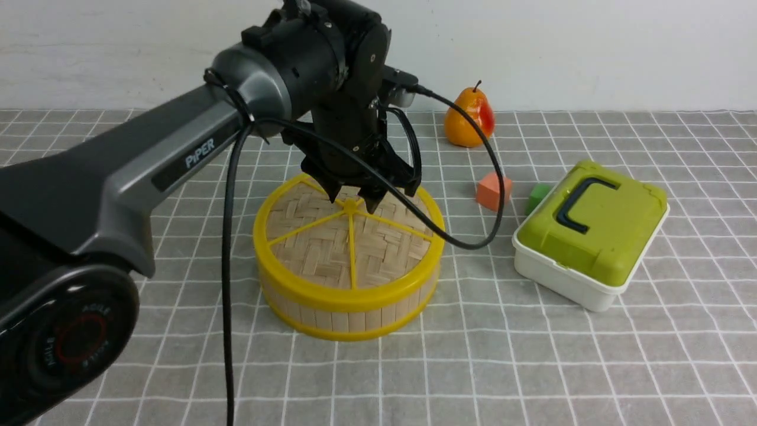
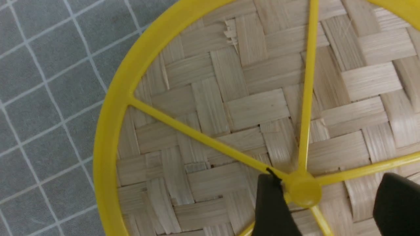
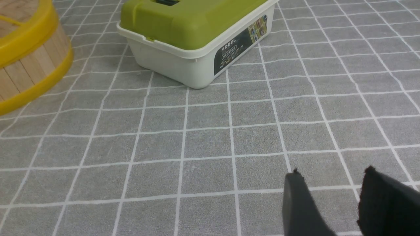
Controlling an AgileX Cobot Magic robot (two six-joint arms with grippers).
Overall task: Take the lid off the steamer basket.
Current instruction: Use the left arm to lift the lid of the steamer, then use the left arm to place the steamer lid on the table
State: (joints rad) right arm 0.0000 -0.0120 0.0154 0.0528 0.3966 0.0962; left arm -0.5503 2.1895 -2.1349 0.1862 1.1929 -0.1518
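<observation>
The lid's smooth yellow rim (image 1: 352, 299) just sits over the top of the steamer basket's slatted side. So the lid will come off when I lift, and the steamer basket will stay behind.
The lid (image 1: 319, 248), a woven bamboo disc with a yellow rim and spokes, sits on the steamer basket (image 1: 349, 319) in the middle of the table. My left gripper (image 1: 352, 200) is open and points down over the lid's centre knob (image 1: 351, 205). In the left wrist view the knob (image 2: 302, 191) lies between the jaws of the left gripper (image 2: 329, 178). One finger (image 2: 272, 203) is right against the knob and the other stands well apart from it. The lid (image 2: 229, 108) fills that view. My right gripper (image 3: 333, 171) is open and empty above the cloth; it is out of the front view.
A white box with a green lid (image 1: 591, 228) stands to the right of the basket and also shows in the right wrist view (image 3: 197, 36). An orange cube (image 1: 493, 190), a green cube (image 1: 537, 195) and a pear (image 1: 469, 118) lie behind. The left arm's cable (image 1: 227, 296) hangs by the basket.
</observation>
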